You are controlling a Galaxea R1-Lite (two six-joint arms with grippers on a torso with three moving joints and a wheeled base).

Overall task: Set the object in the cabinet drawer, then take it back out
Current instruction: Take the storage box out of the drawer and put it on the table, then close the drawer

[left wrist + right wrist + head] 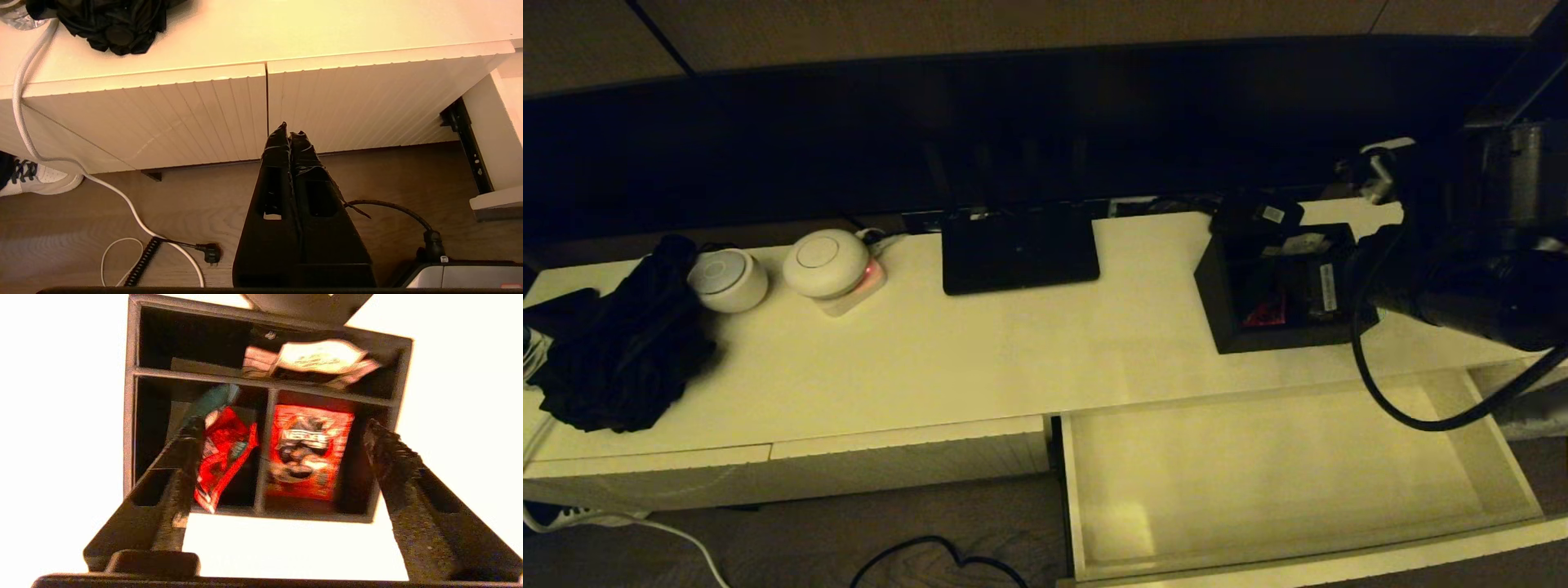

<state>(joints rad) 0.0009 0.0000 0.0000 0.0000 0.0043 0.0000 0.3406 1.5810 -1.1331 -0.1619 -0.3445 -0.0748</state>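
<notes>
My gripper will push the cabinet drawer [1292, 475], and the cabinet drawer will slide straight in, level with its neighbour, because a dark rail [1058, 447] runs along the cabinet drawer's side.
The object [1278, 294], a black open-top organiser box with dividers and red-and-white packets, stands on the cabinet top at the right, just behind the open cabinet drawer [1258, 474], whose pale inside is bare. In the right wrist view the box [261, 381] lies right under my right gripper [286, 424]. That gripper is open and holds nothing. One finger hangs over the left compartment, the other by the box's right wall. My right arm [1478, 278] covers the box's right edge in the head view. My left gripper [290, 130] is shut and empty, low in front of the cabinet.
A flat black router [1019, 249] stands mid-top, with two white round devices [727, 279] [827, 263] and a black bundle [621, 343] at the left. A small black labelled device [1258, 214] lies behind the box. Closed ribbed drawer fronts [163, 118] and floor cables [122, 196] are near the left gripper.
</notes>
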